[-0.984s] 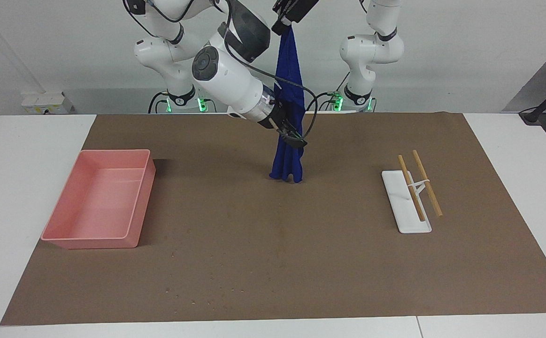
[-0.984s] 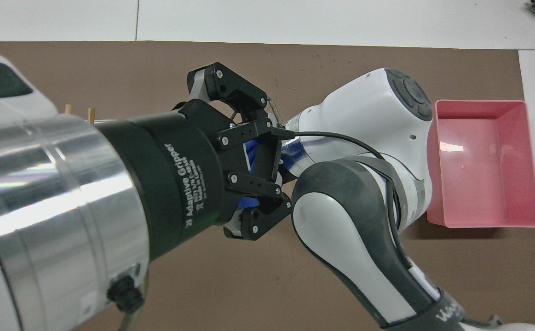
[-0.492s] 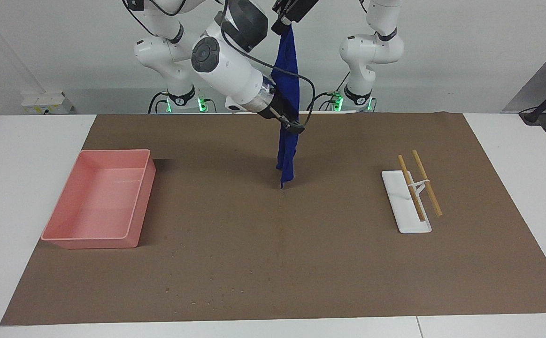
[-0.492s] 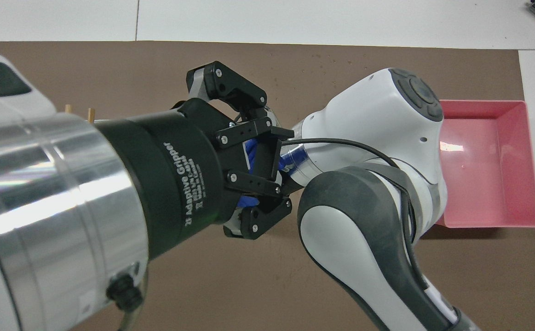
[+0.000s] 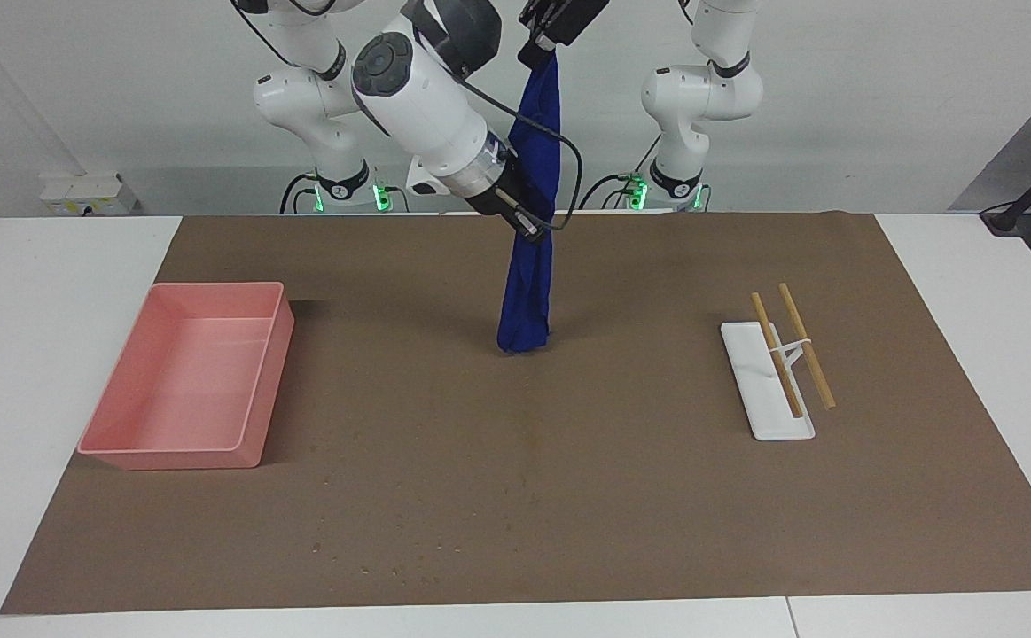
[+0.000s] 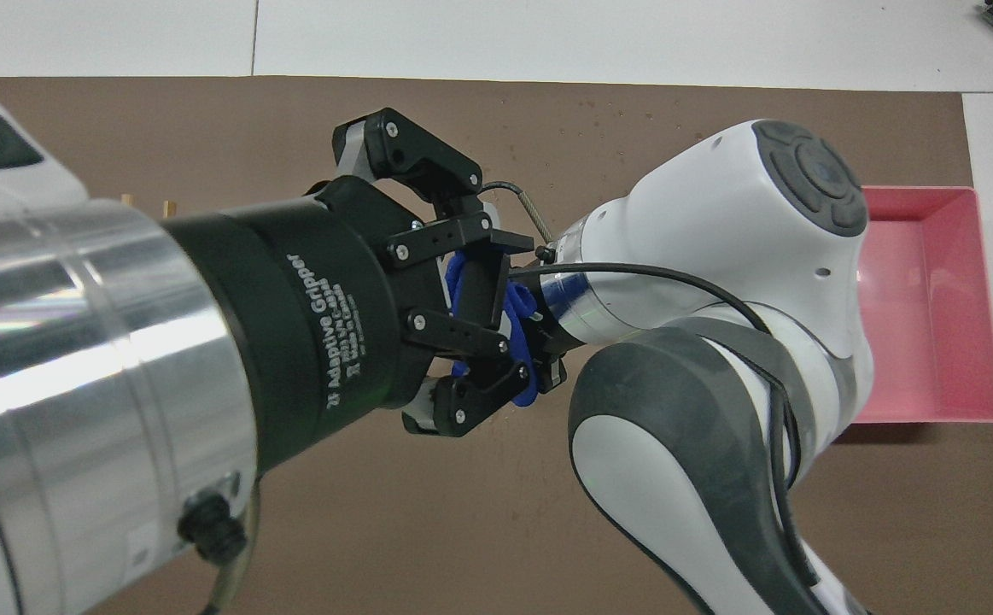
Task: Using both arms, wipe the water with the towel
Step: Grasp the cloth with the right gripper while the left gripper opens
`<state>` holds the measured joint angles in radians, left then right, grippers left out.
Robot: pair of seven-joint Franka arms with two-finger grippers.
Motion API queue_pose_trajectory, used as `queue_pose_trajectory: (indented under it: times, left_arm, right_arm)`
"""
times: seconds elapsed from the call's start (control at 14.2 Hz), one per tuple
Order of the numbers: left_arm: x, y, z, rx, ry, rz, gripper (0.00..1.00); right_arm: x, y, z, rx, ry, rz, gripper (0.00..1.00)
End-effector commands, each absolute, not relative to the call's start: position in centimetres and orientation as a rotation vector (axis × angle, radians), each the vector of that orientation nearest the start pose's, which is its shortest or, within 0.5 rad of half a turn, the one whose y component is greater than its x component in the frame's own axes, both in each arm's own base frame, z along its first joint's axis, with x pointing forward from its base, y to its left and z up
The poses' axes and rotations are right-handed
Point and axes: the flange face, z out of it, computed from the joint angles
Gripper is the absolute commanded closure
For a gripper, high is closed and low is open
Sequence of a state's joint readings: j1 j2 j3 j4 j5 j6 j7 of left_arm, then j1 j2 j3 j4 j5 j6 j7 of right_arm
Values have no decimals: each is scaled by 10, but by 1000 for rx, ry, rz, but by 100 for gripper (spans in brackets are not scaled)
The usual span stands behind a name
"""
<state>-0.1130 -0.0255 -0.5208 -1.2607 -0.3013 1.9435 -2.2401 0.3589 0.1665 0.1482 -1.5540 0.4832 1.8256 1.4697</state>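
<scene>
I should open my left gripper and move it away before my right gripper wipes, because my left gripper is keeping the towel's top end (image 5: 543,73) high above the mat (image 5: 474,510).
The royal-blue towel (image 5: 528,266) hangs as a long bunched strip over the middle of the brown mat (image 5: 568,496), and its lower end hangs free above the mat. My left gripper (image 5: 540,53) is high up, shut on the towel's top end. My right gripper (image 5: 528,226) is shut on the towel about halfway down, well above the mat. In the overhead view the left gripper (image 6: 483,290) fills the frame, with towel (image 6: 517,307) showing between the two hands. Small specks (image 5: 391,540) dot the mat near its edge farthest from the robots; I cannot tell whether they are water.
A pink tray (image 5: 129,447) sits on the mat toward the right arm's end. A white stand (image 5: 750,372) with two wooden bars (image 5: 806,346) lies toward the left arm's end. White table surrounds the mat.
The right gripper has closed on the towel and risen with it, moving toward the right arm's end. The towel's lower part has gathered and swung. The left gripper has stayed put.
</scene>
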Motion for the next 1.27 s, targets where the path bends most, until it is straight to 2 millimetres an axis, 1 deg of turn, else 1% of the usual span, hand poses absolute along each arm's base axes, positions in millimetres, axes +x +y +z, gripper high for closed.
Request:
queue_pose_trajectory:
  times: [0.0, 0.14, 0.28, 0.35, 0.42, 0.49, 0.56, 0.63, 0.77, 0.84, 0.91, 0.98, 1.05, 1.12, 1.2]
  left_arm:
    - [420, -325, 839, 1694, 1747, -215, 100]
    - [417, -317, 838, 1748, 1737, -208, 100]
    - [418, -316, 837, 1759, 1742, -208, 100]
    - [417, -314, 835, 1774, 1747, -205, 89]
    - [419, -308, 835, 1780, 1751, -194, 69]
    - [417, -307, 837, 1791, 1740, -185, 42]
    - [417, -307, 836, 1805, 1729, -180, 11]
    - [416, -306, 836, 1811, 1728, -177, 0]
    - [416, -305, 832, 1852, 1729, -177, 0]
    - [417, -297, 833, 1867, 1726, -165, 0]
    - [419, -291, 832, 1877, 1724, -156, 0]
    - [422, -288, 827, 1884, 1734, -154, 0]
    - [423, -282, 828, 1882, 1738, -145, 0]
    - [426, -277, 824, 1889, 1744, -139, 0]
    - [426, -267, 820, 1907, 1744, -119, 0]
  right_arm:
    - [541, 319, 592, -2375, 1355, 393, 100]
    - [545, 315, 603, -2409, 1346, 300, 100]
    - [549, 312, 616, -2448, 1313, 191, 100]
    - [552, 313, 615, -2470, 1286, 166, 100]
    - [555, 312, 617, -2476, 1266, 144, 100]
    - [559, 312, 617, -2469, 1251, 122, 100]
    - [562, 312, 618, -2462, 1241, 95, 100]
    - [564, 311, 620, -2462, 1225, 58, 100]
    - [567, 308, 620, -2493, 1171, 16, 100]
    - [569, 305, 620, -2514, 1123, -5, 100]
    - [576, 293, 619, -2547, 1071, -42, 100]
    - [587, 280, 614, -2572, 1025, -76, 100]
    - [596, 272, 614, -2560, 996, -121, 100]
    - [608, 263, 608, -2545, 979, -162, 100]
    - [620, 261, 590, -2558, 964, -164, 100]
